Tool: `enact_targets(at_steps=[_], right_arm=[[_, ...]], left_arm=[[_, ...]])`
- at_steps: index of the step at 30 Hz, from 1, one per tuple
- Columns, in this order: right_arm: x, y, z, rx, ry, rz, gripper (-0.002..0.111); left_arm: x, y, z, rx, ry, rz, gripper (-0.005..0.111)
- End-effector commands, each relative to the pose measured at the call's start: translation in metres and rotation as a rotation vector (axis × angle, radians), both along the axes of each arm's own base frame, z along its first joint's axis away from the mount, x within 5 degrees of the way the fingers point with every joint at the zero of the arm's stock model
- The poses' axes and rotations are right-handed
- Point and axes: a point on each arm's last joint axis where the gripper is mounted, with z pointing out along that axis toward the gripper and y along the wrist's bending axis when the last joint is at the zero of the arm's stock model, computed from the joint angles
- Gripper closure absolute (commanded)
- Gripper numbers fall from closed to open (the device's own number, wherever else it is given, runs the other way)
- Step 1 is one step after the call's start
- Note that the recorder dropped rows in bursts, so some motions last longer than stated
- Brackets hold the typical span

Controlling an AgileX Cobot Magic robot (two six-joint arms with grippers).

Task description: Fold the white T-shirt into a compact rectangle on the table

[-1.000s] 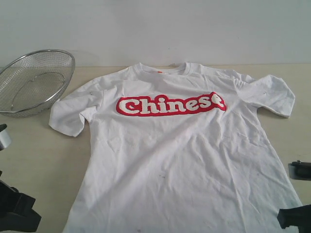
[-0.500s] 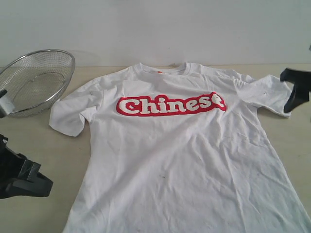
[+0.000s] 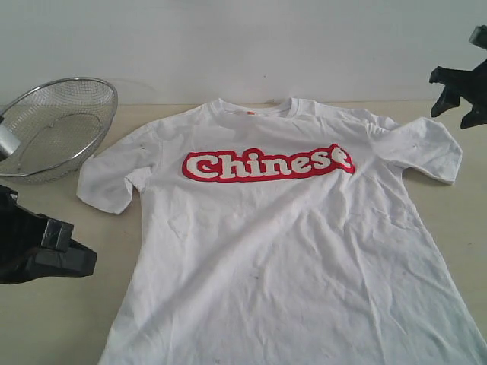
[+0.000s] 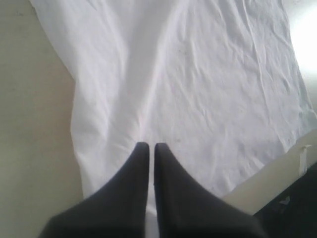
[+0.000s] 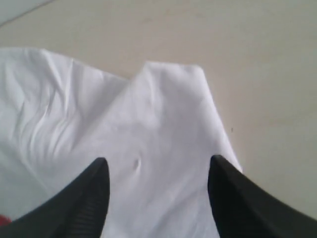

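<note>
My right gripper should keep lowering its open fingers, as the sleeve (image 3: 420,146) lies spread away from the shirt's body under them, until they close on the sleeve's outer edge (image 3: 453,142).
The white T-shirt (image 3: 281,243) lies flat and face up on the table (image 3: 61,304), its red-outlined "Chinese" lettering across the chest. My left gripper (image 3: 84,262) hovers at the left, beside the shirt's lower side edge. In the left wrist view this gripper (image 4: 148,147) is shut and empty, pointing at the shirt's body (image 4: 198,79). My right gripper (image 3: 459,97) hangs at the upper right, above the shirt's right sleeve. In the right wrist view it (image 5: 156,171) stands open over that sleeve (image 5: 168,129), with nothing between the fingers.
A wire-mesh metal basket (image 3: 53,125) stands tilted at the back left of the table, close to the shirt's left sleeve. A pale wall rises behind the table's far edge. Bare tabletop shows on both sides of the shirt.
The right gripper rose from the lower right corner to above the right sleeve. The left gripper moved up and rightward toward the shirt's left edge. The shirt has not moved.
</note>
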Motion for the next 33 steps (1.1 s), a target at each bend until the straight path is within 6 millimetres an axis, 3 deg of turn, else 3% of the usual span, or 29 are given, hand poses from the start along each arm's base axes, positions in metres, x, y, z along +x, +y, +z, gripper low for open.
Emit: enact_targets(at_steps=[1,7,17,20,25,33], right_arm=[[0.022,-0.017,-0.015,-0.079,-0.034,0.017,0.056],[0.025,-0.021,-0.040,-0.068,0.028,0.027,0.056],[0.022,-0.020,-0.057,-0.066,0.091,0.059,0.057],[0.021,-0.018,-0.064,-0.054,0.115,0.068,0.073],[0.021,-0.018,-0.064,-0.056,0.116,0.069,0.107],[0.023,-0.022,-0.021,-0.133,0.019,0.053,0.108]], left_arm=[[0.002,-0.001,0.002,-0.006,-0.015,-0.003,0.102],[0.002,-0.001,0.002,-0.006,-0.015,-0.003,0.102],[0.002,-0.001,0.002,-0.006,-0.015,-0.003,0.102],[0.002,-0.001,0.002,-0.008,-0.014,-0.002,0.102],[0.002,-0.001,0.002,-0.008,-0.014,-0.002,0.102],[0.001,-0.001,0.002,-0.011,-0.009,-0.005,0.102]])
